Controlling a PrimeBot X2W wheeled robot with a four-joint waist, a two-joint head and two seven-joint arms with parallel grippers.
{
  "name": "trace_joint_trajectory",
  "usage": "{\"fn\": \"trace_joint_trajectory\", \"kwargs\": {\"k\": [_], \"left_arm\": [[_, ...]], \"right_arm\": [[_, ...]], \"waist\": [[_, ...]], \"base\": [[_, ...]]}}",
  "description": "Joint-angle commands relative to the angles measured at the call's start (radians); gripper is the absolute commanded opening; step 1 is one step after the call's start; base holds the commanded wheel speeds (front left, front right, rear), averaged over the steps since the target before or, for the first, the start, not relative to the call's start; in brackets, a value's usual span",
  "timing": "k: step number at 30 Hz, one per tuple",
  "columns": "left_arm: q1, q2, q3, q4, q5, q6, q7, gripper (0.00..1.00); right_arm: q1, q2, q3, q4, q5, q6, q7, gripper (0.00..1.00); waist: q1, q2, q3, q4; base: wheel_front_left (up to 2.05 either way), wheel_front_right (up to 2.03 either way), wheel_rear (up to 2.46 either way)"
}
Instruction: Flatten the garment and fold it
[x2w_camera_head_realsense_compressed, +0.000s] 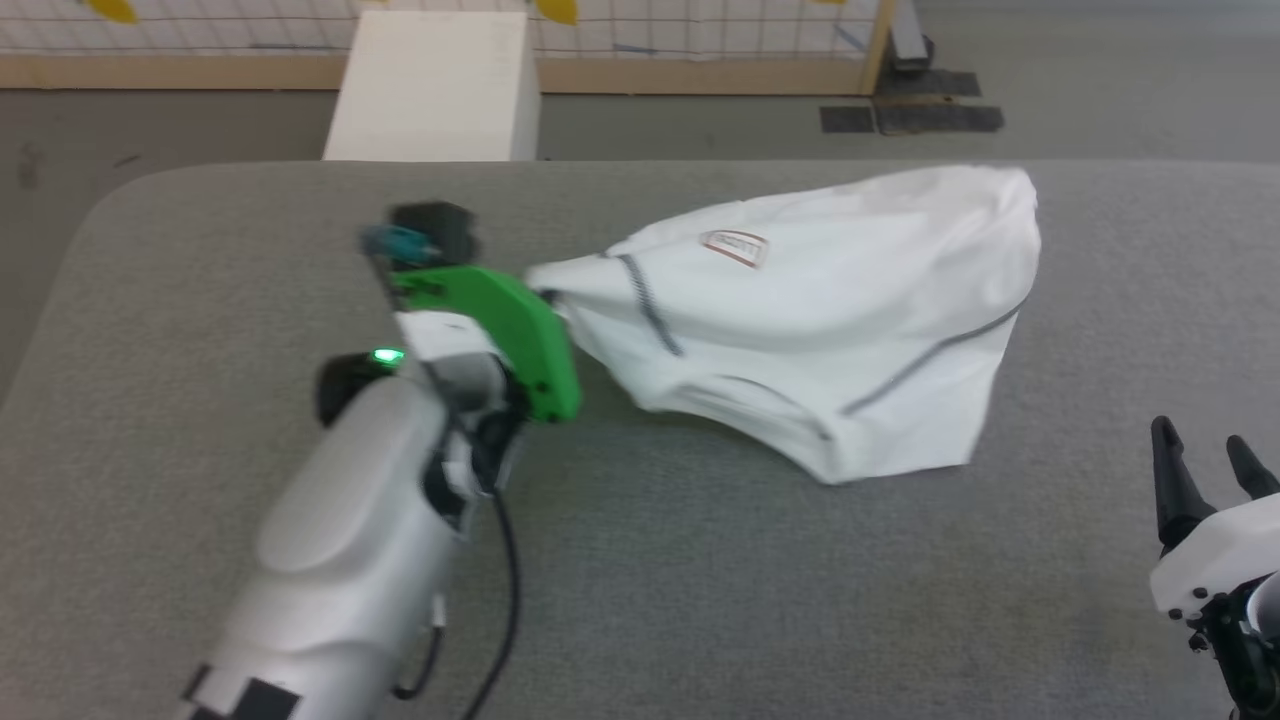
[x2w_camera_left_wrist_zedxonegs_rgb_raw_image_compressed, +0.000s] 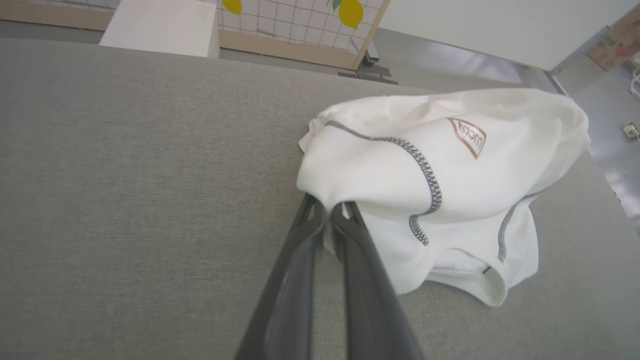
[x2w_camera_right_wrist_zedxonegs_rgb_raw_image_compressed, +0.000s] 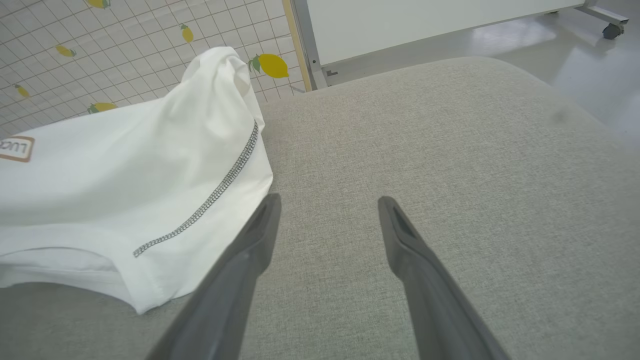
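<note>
The garment (x2w_camera_head_realsense_compressed: 816, 288) has a loose fold (x2w_camera_head_realsense_compressed: 990, 204) bulging at its far edge, so the garment will flop over its own neckline when I pull the held sleeve toward me.
The garment (x2w_camera_head_realsense_compressed: 820, 310) is a white shirt with dark zigzag seams and a small brown-bordered patch (x2w_camera_head_realsense_compressed: 735, 247), lying bunched on the grey padded table (x2w_camera_head_realsense_compressed: 700, 600). My left gripper (x2w_camera_left_wrist_zedxonegs_rgb_raw_image_compressed: 327, 212) is shut on the garment's (x2w_camera_left_wrist_zedxonegs_rgb_raw_image_compressed: 450, 175) left corner, with a fold of white cloth pinched between the two dark fingertips. In the head view the green wrist block hides those fingertips, and the cloth is pulled to a point there. My right gripper (x2w_camera_right_wrist_zedxonegs_rgb_raw_image_compressed: 327, 210) hangs open over bare table just right of the garment's (x2w_camera_right_wrist_zedxonegs_rgb_raw_image_compressed: 125, 190) edge, touching nothing. It shows at the lower right in the head view (x2w_camera_head_realsense_compressed: 1205, 455).
A rigid white box (x2w_camera_head_realsense_compressed: 432, 85) stands on the floor beyond the table's far edge. Behind it runs a wooden-framed grid panel (x2w_camera_head_realsense_compressed: 700, 40) with lemon prints. The table's rounded far corners fall away to grey floor (x2w_camera_head_realsense_compressed: 1130, 90).
</note>
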Motion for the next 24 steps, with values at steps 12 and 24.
{"fn": "trace_joint_trajectory", "kwargs": {"k": [12,24], "left_arm": [[0.387,0.116,0.161,-0.063,-0.152,0.149,0.036,1.00],[0.460,0.142,0.275,-0.266,0.015,-0.030,-0.545,1.00]], "right_arm": [[0.007,0.001,0.067,0.015,-0.006,-0.002,0.022,1.00],[0.012,0.001,0.204,0.057,-0.090,-0.002,0.155,1.00]], "waist": [[0.0000,0.0094,-0.024,0.097],[0.0000,0.0094,-0.016,0.128]], "base": [[0.00,0.00,0.00],[0.00,0.00,0.00]]}}
